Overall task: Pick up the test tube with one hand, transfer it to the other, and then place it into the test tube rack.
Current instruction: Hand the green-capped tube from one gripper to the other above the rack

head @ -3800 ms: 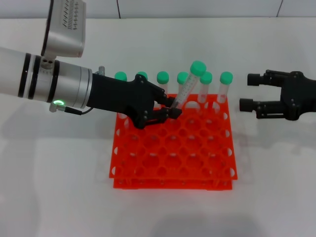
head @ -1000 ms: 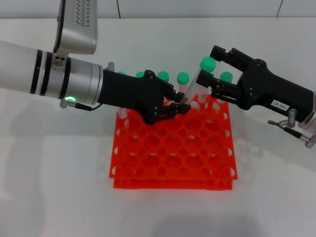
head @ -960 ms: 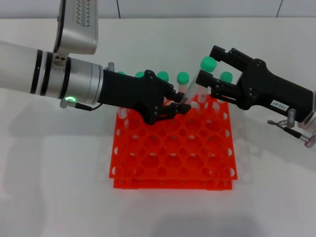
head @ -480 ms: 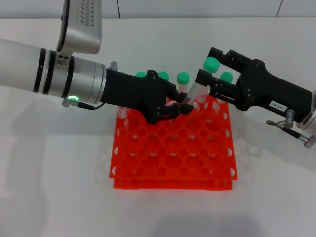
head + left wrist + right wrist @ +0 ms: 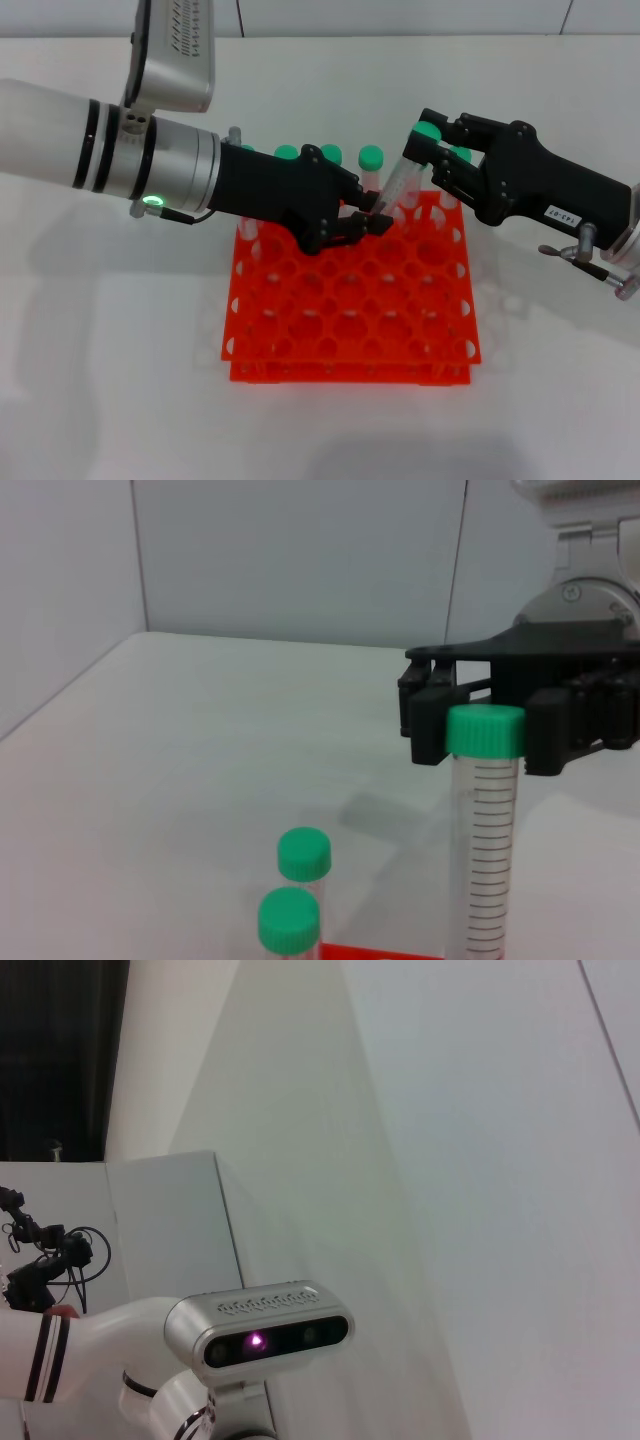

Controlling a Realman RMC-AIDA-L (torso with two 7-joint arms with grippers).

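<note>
My left gripper keeps the test tube's lower end [image 5: 385, 205] from the rack [image 5: 350, 295]. I should open it and move it away before my right gripper lowers the tube.
The test tube [image 5: 400, 180], clear with a green cap, leans up and to the right over the back of the orange-red rack [image 5: 350, 330]. My left gripper [image 5: 362, 220], unlabelled, on the arm with the green light, is shut on the tube's lower end. My right gripper [image 5: 432, 150], with the white label, has its fingers closed on the tube's cap end. In the left wrist view the tube [image 5: 482, 830] stands upright, and the right gripper [image 5: 486, 725] flanks its cap closely on both sides. The right wrist view shows none of these.
Several more green-capped tubes [image 5: 331, 153] stand in the rack's back row; two show in the left wrist view [image 5: 304, 853]. The rack's other holes are empty, save for one at the left of the second row, where a tube stands mostly hidden by my left gripper. White tabletop surrounds the rack, with a wall behind it.
My right gripper came in from the right, straddled the tube's upper end, and has now narrowed its fingers onto it. My left gripper has kept hold and shifted slightly right.
</note>
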